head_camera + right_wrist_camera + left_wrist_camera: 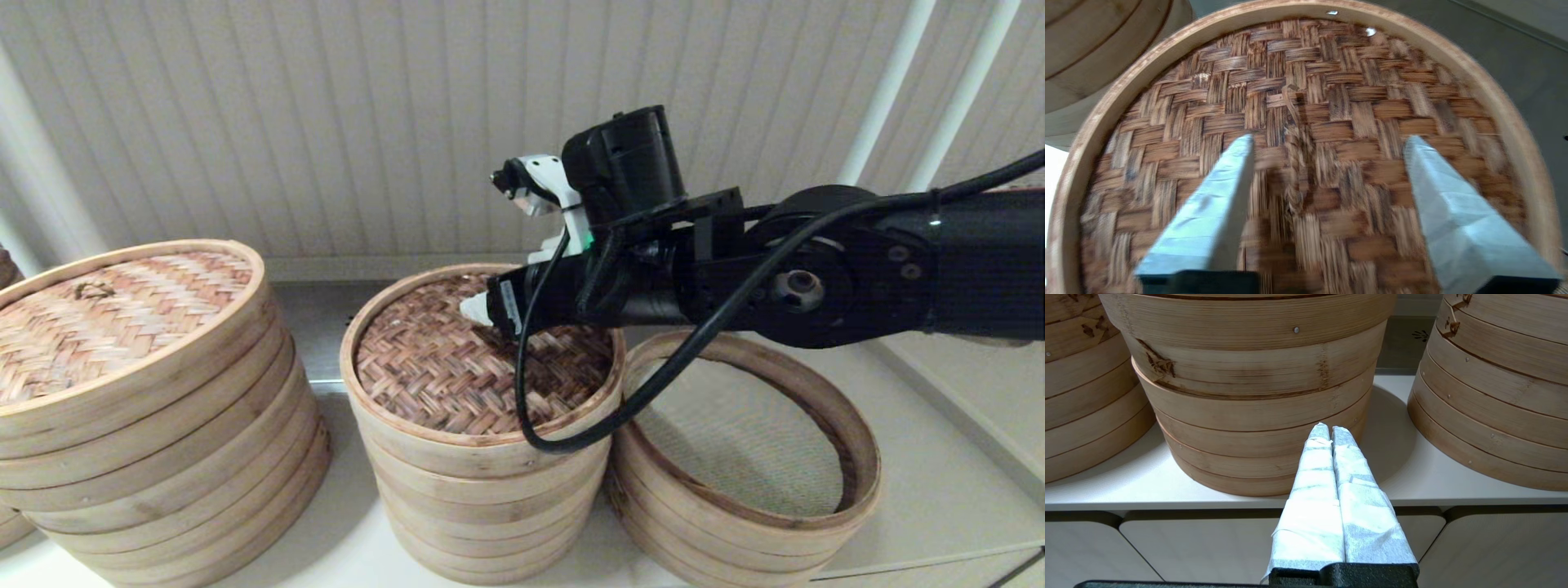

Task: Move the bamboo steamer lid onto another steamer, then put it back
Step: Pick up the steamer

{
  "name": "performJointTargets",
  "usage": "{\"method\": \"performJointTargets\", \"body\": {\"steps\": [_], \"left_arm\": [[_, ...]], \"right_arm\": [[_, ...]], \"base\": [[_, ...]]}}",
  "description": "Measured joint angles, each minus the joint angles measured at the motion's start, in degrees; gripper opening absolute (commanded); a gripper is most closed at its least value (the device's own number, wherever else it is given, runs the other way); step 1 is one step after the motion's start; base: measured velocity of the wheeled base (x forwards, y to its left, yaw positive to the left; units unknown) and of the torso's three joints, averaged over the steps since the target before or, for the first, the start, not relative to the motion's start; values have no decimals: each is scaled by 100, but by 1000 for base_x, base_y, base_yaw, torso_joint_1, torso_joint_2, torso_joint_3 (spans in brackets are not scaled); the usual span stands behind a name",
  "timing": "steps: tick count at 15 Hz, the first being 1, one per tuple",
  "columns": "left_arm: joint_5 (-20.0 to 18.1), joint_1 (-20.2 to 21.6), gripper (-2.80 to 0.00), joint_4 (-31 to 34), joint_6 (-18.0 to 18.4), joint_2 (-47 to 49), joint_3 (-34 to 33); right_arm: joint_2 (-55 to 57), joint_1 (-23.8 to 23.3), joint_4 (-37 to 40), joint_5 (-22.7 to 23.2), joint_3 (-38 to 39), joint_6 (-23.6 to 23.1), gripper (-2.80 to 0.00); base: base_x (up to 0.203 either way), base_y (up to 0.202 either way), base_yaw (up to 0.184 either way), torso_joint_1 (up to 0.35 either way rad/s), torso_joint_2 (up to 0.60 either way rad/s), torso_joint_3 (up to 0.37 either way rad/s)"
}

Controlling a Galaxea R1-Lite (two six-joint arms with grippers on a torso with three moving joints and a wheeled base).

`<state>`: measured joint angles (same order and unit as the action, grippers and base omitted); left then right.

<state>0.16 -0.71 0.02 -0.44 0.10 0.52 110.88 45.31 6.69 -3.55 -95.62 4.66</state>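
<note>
The bamboo steamer lid (431, 377) will hang almost level when the robot lifts it, because the small twisted loop (1295, 164) is near the middle of the weave.
The bamboo steamer lid (457, 376), dark brown herringbone weave in a pale rim band, lies on the taller middle stack (482, 498). My right gripper (482, 314) hovers open just over its centre. In the right wrist view the gripper (1329, 139) has its fingers spread either side of a small twisted loop (1296, 151) on the lid (1331, 81); I cannot tell whether they touch the weave. Another steamer (861, 465), short and uncovered with a grey-green mesh liner, stands right of the middle stack. My left gripper (1331, 430) is shut and empty, low in front of the counter.
Another tall stack (163, 425) with a lighter tan lid (106, 318) stands at the left. The right arm's black cable (571, 441) droops over the dark lid's near rim. A ribbed wall runs close behind. The white counter edge (1167, 498) has cabinet fronts below.
</note>
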Motion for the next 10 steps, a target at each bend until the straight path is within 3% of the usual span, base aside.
{"method": "performJointTargets", "body": {"steps": [4,5,6,10], "left_arm": [[-3,0,-280,0,-2,0,0],[0,0,-280,0,-7,0,0],[0,0,-280,0,1,0,0],[-3,0,-280,0,0,0,0]], "right_arm": [[70,77,2,-17,9,0,0],[70,77,3,-24,21,0,-180],[73,79,2,-58,28,-2,-280],[88,80,-6,-290,68,-59,-280]], "base": [[0,0,0,0,0,0],[0,0,0,0,0,0],[0,0,0,0,0,0],[0,0,0,0,0,0]]}}
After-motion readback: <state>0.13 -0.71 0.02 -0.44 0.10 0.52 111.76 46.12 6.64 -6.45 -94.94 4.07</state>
